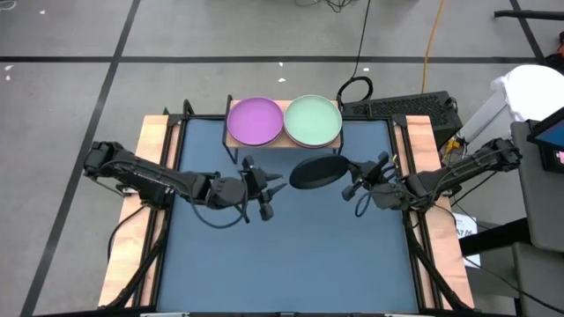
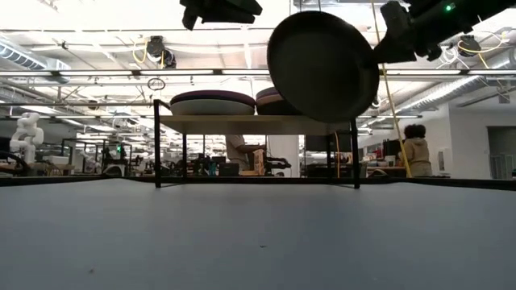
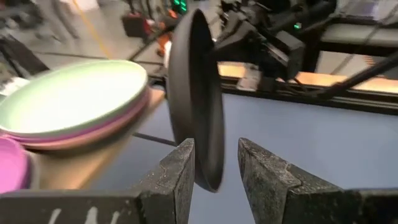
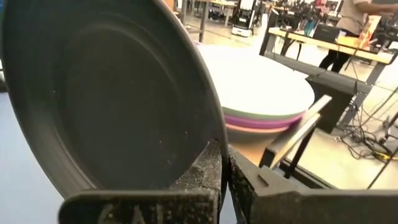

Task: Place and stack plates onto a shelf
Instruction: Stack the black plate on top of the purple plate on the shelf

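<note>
The dark plate is in my right gripper, and the purple plate's stack (image 1: 255, 121) is closer to my left gripper. My left gripper should first grab the dark plate's free rim (image 1: 295, 176).
A dark charcoal plate (image 1: 317, 173) hangs in the air just in front of the shelf (image 2: 250, 121), tipped almost on edge. My right gripper (image 1: 351, 176) is shut on it. On the shelf's light-wood board sit two stacks of plates, one topped by a purple plate (image 1: 256, 121) and one by a mint green plate (image 1: 313, 121). My left gripper (image 1: 271, 194) is open at the plate's left side. In the left wrist view the plate's rim (image 3: 208, 177) shows between my left gripper's (image 3: 216, 146) fingers, and I see no touch. My right gripper pinches the dark plate's rim (image 4: 208, 149) between its two fingers, on the side of the plate toward the table's right. The fingers come in about level from the right. The plate (image 2: 322, 64) is lifted clear of the table, nearly upright.
The shelf stands on thin black legs (image 2: 156, 145) at the table's far edge. The blue-grey tabletop (image 1: 291, 255) spreads out toward the near edge. A large black box (image 1: 401, 107) and cables lie on the floor beyond the table. People show far off in the room (image 2: 415, 149).
</note>
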Motion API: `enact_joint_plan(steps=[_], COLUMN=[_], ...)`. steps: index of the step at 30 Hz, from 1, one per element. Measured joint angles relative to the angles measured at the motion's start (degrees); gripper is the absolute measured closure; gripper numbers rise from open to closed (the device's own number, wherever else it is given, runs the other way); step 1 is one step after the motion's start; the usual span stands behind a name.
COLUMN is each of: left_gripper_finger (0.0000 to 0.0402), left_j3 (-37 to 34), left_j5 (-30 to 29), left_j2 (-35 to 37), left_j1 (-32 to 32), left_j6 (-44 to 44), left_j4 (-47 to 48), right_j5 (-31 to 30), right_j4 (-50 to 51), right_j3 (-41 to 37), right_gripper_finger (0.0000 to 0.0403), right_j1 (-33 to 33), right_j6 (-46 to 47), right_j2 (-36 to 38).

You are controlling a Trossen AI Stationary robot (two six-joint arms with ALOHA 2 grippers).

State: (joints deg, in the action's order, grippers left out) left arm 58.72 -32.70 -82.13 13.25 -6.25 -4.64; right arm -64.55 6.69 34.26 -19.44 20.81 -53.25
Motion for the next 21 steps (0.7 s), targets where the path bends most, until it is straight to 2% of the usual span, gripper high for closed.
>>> enact_joint_plan(steps=[2,9,11,15,18,21], left_gripper_finger=[0.0272,0.0267,0.025,0.0194,0.0152,0.0123], left_j3=[0.0,0.0,0.0,0.0,0.0,0.0], left_j5=[-1.7,-2.0,-4.1,-15.4,-16.1,-13.7], left_j2=[0.0,-2.5,-4.0,-4.7,-4.6,-4.8], left_j1=[0.3,0.3,0.3,0.8,0.8,0.7], left_j6=[0.4,0.3,0.4,2.0,1.4,0.5], left_j4=[-0.5,-3.5,-5.0,-6.5,-6.6,-7.9], right_j5=[0.0,0.0,0.0,-0.1,-0.1,-0.2], right_j4=[-2.1,-6.9,-7.5,-8.9,-8.5,-8.6], right_j3=[0.0,0.0,0.0,0.0,0.0,0.0], right_gripper_finger=[0.0403,0.0403,0.0403,0.0403,0.0403,0.0403], right_j1=[0.0,0.0,0.0,0.0,0.0,0.0], right_j6=[-2.1,-5.8,-6.7,-7.9,-8.3,-8.7], right_j2=[0.0,0.0,0.0,0.0,0.0,0.0])
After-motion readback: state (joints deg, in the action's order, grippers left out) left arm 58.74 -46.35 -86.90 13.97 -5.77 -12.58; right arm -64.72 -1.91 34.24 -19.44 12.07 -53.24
